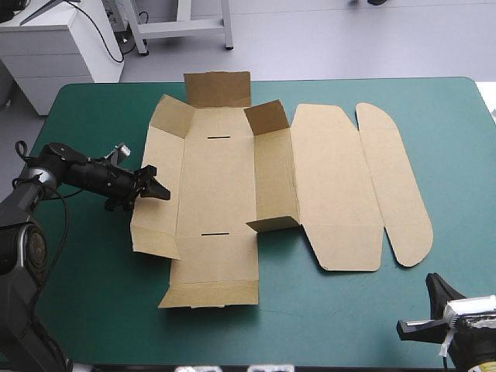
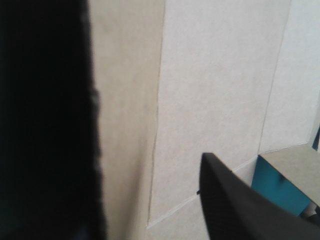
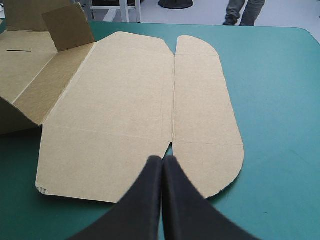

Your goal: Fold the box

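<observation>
The lid (image 1: 337, 190) and its rounded flap are lying flat and are joined along a straight crease (image 1: 371, 178). They will trail along flat when I turn the box.
The brown box (image 1: 217, 194) lies spread out in the middle of the table. Its base has two slots. The wall (image 1: 273, 178) between base and lid stands partly raised with its end flaps up. The lid (image 1: 341, 186) and its rounded flap (image 1: 395, 186) lie flat to the right. My left gripper (image 1: 153, 184) is open at the box's left wall (image 1: 159, 194), and in the left wrist view its fingers (image 2: 235, 200) stand apart over brown board (image 2: 215, 75). My right gripper (image 3: 162, 161) is shut, raised near the table's front right corner (image 1: 435, 288), pointing at the lid's near edge (image 3: 125, 150).
Teal-green cover (image 1: 457, 155) shows between the rounded flap and the table's right edge, and along the front edge (image 1: 325, 325). A far flap (image 1: 218, 87) of the box stands up near the table's far edge.
</observation>
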You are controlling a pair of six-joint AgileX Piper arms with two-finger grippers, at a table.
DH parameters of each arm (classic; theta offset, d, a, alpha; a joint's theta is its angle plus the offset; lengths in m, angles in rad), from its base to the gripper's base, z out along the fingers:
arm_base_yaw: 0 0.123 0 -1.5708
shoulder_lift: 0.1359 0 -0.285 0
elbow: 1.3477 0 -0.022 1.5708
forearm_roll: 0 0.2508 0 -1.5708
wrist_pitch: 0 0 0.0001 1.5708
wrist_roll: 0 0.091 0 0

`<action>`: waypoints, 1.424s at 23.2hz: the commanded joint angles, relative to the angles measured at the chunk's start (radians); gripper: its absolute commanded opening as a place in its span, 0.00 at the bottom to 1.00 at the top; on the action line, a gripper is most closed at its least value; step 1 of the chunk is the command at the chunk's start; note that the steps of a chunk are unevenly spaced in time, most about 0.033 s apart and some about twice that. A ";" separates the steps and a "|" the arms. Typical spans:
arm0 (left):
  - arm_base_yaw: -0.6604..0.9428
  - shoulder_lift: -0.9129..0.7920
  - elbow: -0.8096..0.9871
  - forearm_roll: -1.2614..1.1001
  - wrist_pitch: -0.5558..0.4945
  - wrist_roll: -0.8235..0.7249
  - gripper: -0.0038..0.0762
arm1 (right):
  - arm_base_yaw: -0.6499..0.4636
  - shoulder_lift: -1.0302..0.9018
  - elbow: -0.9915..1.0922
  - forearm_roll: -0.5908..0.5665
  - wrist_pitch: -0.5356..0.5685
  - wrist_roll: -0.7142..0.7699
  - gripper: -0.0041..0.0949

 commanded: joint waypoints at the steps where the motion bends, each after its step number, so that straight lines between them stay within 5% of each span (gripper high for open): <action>1: -0.007 -0.046 -0.022 -0.084 0.102 -0.007 0.14 | 0.002 -0.023 -0.022 0.005 -0.070 -0.008 0.03; 2: -0.007 -0.046 -0.022 -0.080 0.102 -0.008 0.03 | 0.002 -0.023 -0.022 0.005 -0.070 -0.008 0.03; 11: -0.018 -0.084 -0.067 0.141 0.103 -0.062 0.04 | 0.002 -0.023 -0.022 0.005 -0.070 -0.008 0.03; 19: -0.200 -0.201 -0.466 0.634 0.097 -0.101 0.04 | 0.002 -0.023 -0.022 0.005 -0.070 -0.008 0.03; 21: -0.301 -0.196 -0.546 0.778 0.097 -0.048 0.04 | 0.002 -0.023 -0.022 0.005 -0.070 -0.008 0.03; 26: -0.542 -0.161 -0.589 0.996 0.058 0.481 0.04 | 0.002 -0.023 -0.022 0.005 -0.070 -0.008 0.03; 33: -0.683 -0.135 -0.589 1.092 -0.235 0.501 0.04 | 0.002 -0.023 -0.022 0.005 -0.070 -0.008 0.03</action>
